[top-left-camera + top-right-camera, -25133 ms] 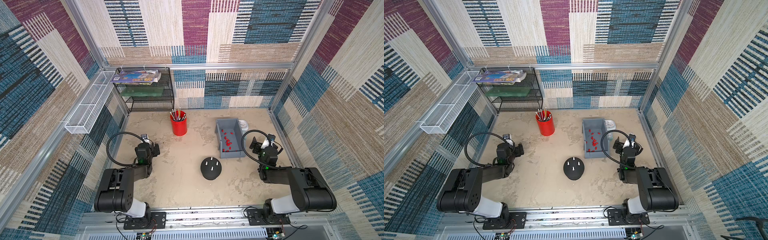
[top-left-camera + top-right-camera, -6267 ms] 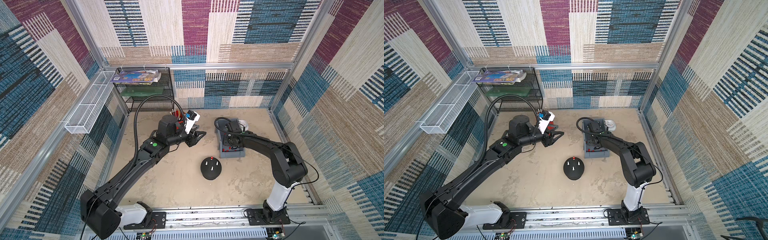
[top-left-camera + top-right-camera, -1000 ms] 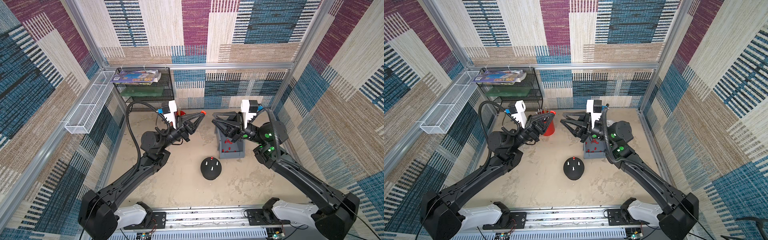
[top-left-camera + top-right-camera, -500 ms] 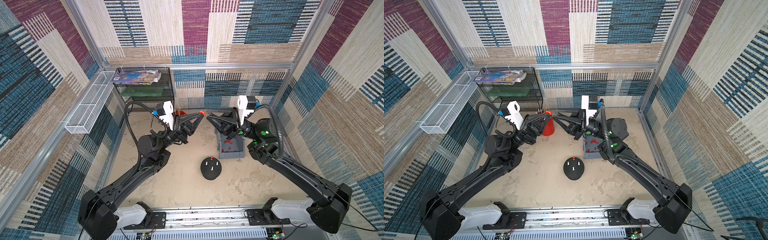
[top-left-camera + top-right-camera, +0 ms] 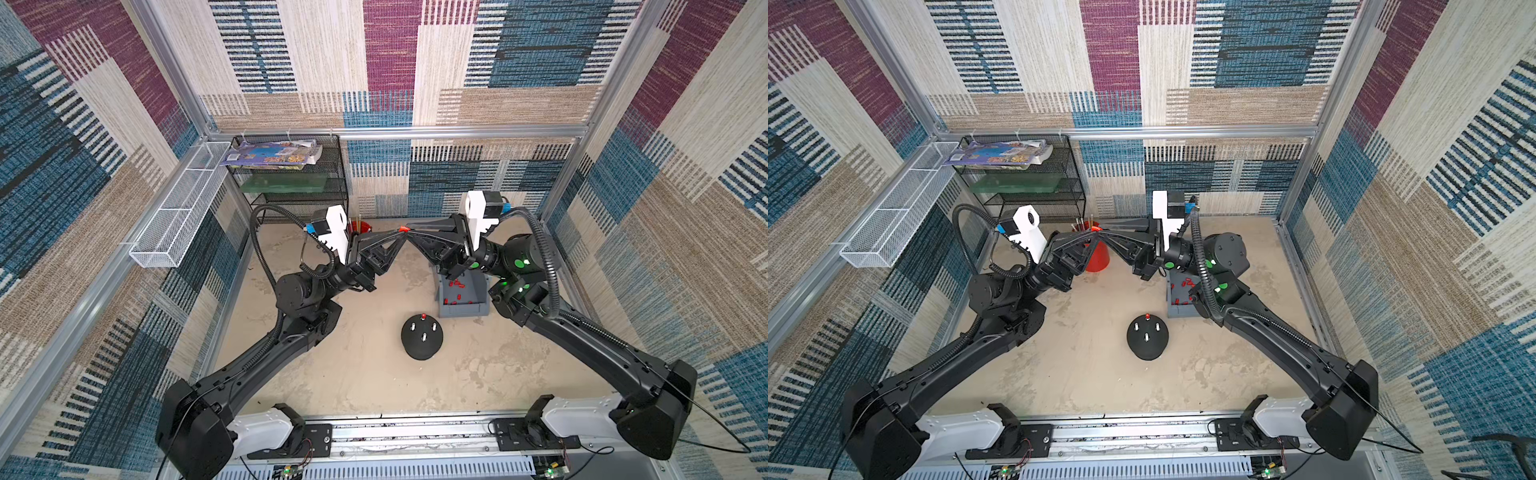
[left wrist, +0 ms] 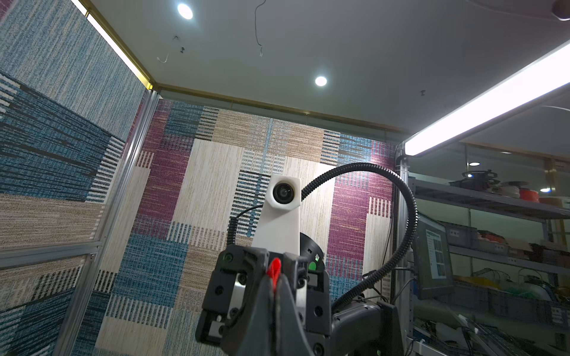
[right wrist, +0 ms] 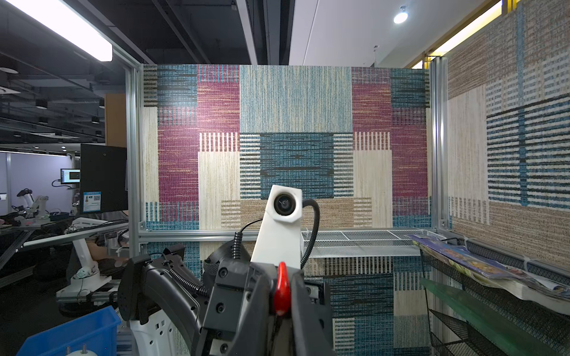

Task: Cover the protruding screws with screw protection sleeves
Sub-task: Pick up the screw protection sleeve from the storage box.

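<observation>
Next, my left gripper opens and moves away before my right gripper covers the screw nearest the grey bin, because both grippers are pinching the same red sleeve.
High above the table my two grippers meet tip to tip on one red screw protection sleeve. The left gripper is shut on it, pinching it at the fingertips in the left wrist view. The right gripper has its fingers pressed on both sides of the same sleeve. Below them stands the black dome with the protruding screws. Its far screw wears a red sleeve, and three bare studs stand beside it. More sleeves lie in the grey bin.
A red cup of pencils and brushes stands behind the left gripper. A black wire shelf with a magazine fills the back left corner, and a white mesh basket hangs on the left wall. Both forearms span the space above the dome.
The right gripper has moved left to meet the left gripper's tips, and its jaws have closed round the sleeve that the left gripper holds. The left gripper has closed.
</observation>
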